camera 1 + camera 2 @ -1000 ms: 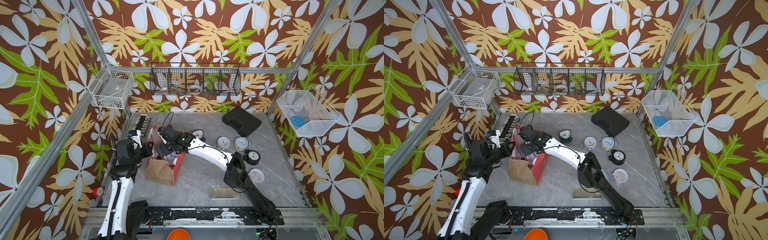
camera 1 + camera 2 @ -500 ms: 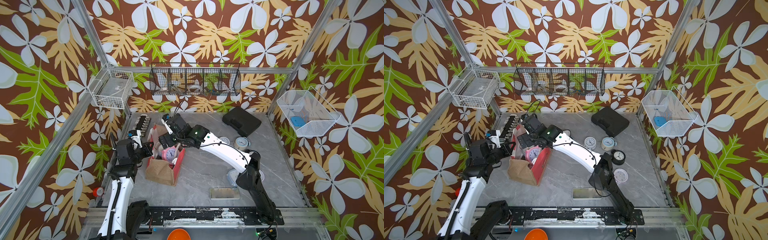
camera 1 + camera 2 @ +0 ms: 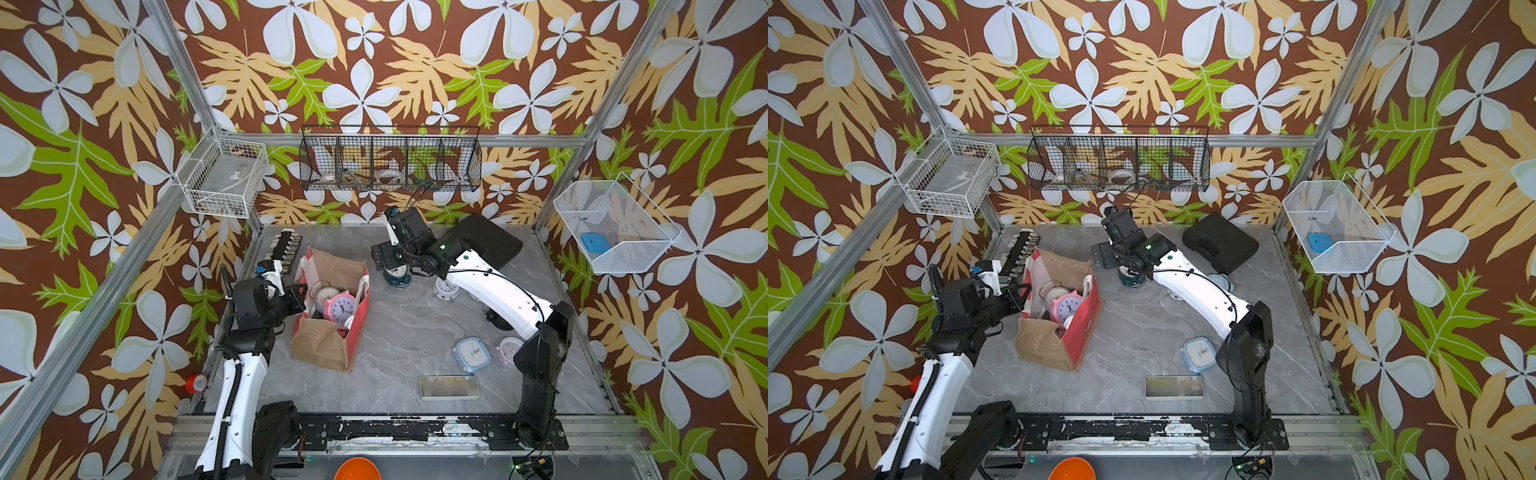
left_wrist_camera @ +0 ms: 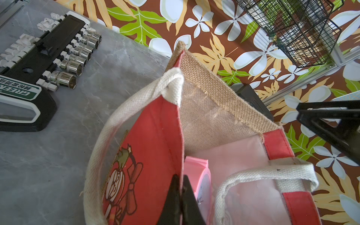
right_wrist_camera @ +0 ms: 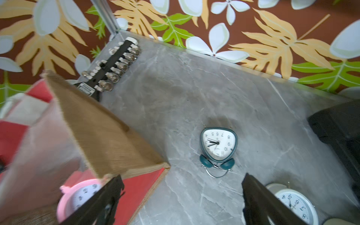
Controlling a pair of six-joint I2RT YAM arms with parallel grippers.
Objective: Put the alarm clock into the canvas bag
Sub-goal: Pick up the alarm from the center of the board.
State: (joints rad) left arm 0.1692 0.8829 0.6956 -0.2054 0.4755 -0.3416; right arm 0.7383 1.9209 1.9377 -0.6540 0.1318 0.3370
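The teal alarm clock's narrow bell end [image 5: 216,162] faces the open fingers of the robot's right gripper, so the gripper keeps going down until the fingers straddle its body [image 5: 218,144], then close.
The canvas bag [image 3: 320,347] [image 3: 1044,345] stands open on the left of the table, with burlap ends and red panels. A pink alarm clock [image 3: 343,308] [image 3: 1068,308] [image 4: 198,175] lies inside it beside a pale one [image 3: 325,294]. My left gripper [image 3: 300,293] [image 4: 180,177] is shut on the rim of the bag's red panel [image 4: 155,136]. My right gripper [image 3: 390,261] [image 5: 182,178] hangs open and empty to the right of the bag, above a teal twin-bell alarm clock [image 3: 397,274] [image 5: 218,144] on the table.
A white clock [image 3: 446,286] [image 5: 296,204], a light blue square clock [image 3: 471,353] and a pale pink clock [image 3: 509,347] sit on the table's right. A black case [image 3: 486,241] lies at the back right, a socket rail [image 3: 286,249] at the back left, a flat tin [image 3: 449,387] near the front.
My right gripper has lifted out of the bag and swung right and back, leaving the pink clock inside; it now hangs over the teal clock. The left gripper keeps its hold.
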